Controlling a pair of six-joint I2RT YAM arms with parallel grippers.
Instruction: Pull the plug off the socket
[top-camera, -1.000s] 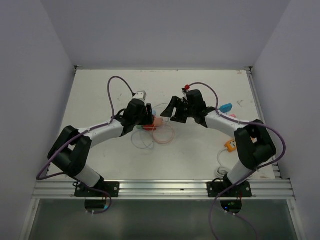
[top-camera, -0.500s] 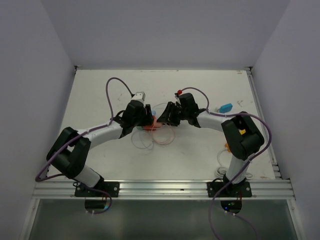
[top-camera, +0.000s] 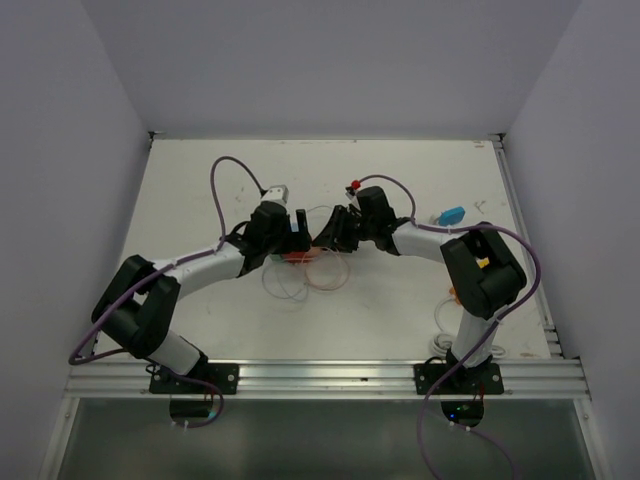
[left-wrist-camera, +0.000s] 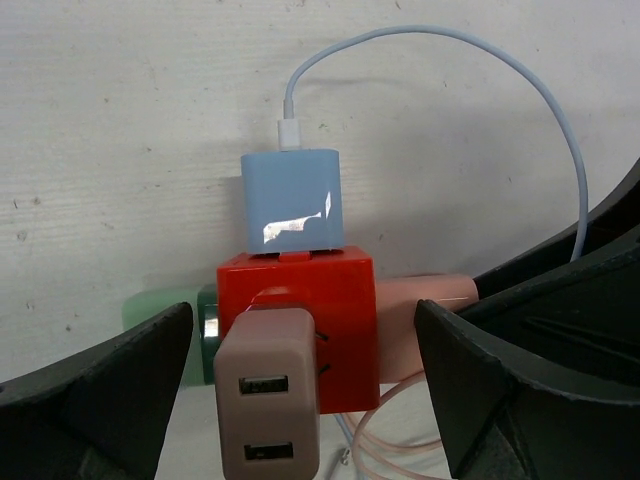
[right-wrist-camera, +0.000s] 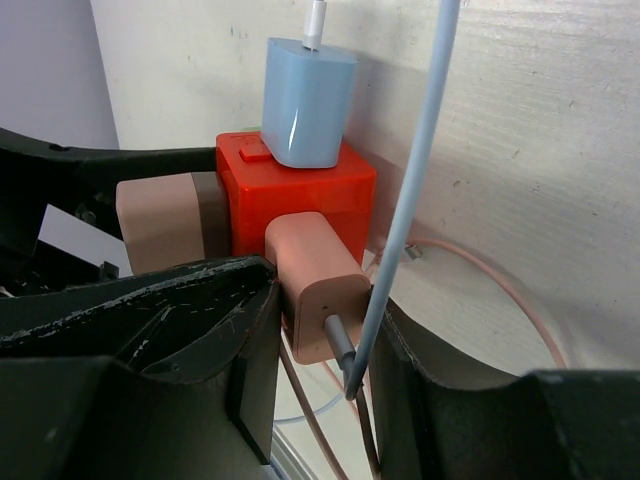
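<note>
The red socket (left-wrist-camera: 347, 335) is loose while my right gripper holds the pink plug, so I should clamp the socket's sides (left-wrist-camera: 376, 315) with my left gripper before the plug comes out.
A red cube socket (left-wrist-camera: 300, 310) lies on the white table, also seen in the top view (top-camera: 298, 257). It carries a blue plug (left-wrist-camera: 290, 198) with a pale blue cable, a mauve USB plug (left-wrist-camera: 268, 400), a green plug (left-wrist-camera: 205, 315) and a pink plug (right-wrist-camera: 318, 285). My left gripper (left-wrist-camera: 303, 335) is open, with a finger on each side of the cube. My right gripper (right-wrist-camera: 325, 315) is shut on the pink plug from the right, with the blue cable (right-wrist-camera: 415, 200) caught against one finger. The two grippers meet at the table's middle (top-camera: 315, 237).
Pink cable loops (top-camera: 325, 272) and white cable loops (top-camera: 283, 285) lie just in front of the socket. A blue block (top-camera: 452, 214) sits at the right, with an orange item (top-camera: 457, 293) and a white cord (top-camera: 440, 335) near the right arm's base.
My right arm has swung left from a second ago, and its gripper has come onto the pink plug beside the socket. The left gripper has stayed in place at the cube.
</note>
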